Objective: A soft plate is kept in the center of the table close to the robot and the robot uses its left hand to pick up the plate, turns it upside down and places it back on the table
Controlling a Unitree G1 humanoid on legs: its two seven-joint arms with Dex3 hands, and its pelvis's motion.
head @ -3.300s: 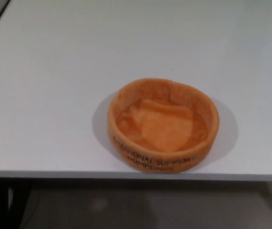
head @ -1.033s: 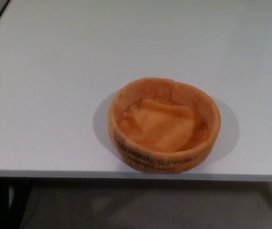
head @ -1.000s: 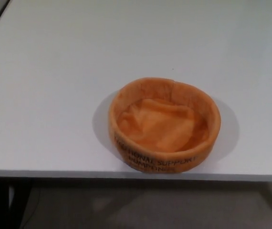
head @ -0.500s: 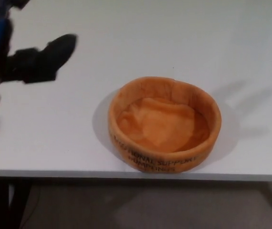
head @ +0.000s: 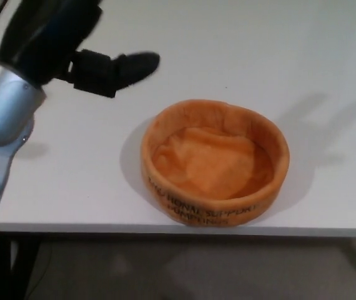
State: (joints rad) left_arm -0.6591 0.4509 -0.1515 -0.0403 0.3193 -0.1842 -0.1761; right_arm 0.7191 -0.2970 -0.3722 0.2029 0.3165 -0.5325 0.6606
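The soft plate (head: 215,164) will dent where I grip it but stay wide when I turn it over, because its side stands up around a rumpled bottom (head: 210,159).
The soft orange bowl (head: 215,163) sits upright, mouth up, on the white table (head: 240,50) close to its near edge, with dark lettering along its front wall. My left hand (head: 72,47) hovers over the table at the upper left, up and to the left of the bowl and apart from it. Its fingers are spread and hold nothing; one black finger (head: 134,64) points toward the bowl's far left rim. The silver forearm runs down the left edge of the view. My right hand does not show.
The table's front edge (head: 178,230) runs just below the bowl, with the dim floor beneath it. A dark strip shows at the table's far left corner.
My left arm has come in from the left edge and risen over the table, its hand moving right toward the bowl. The bowl has stayed where it was.
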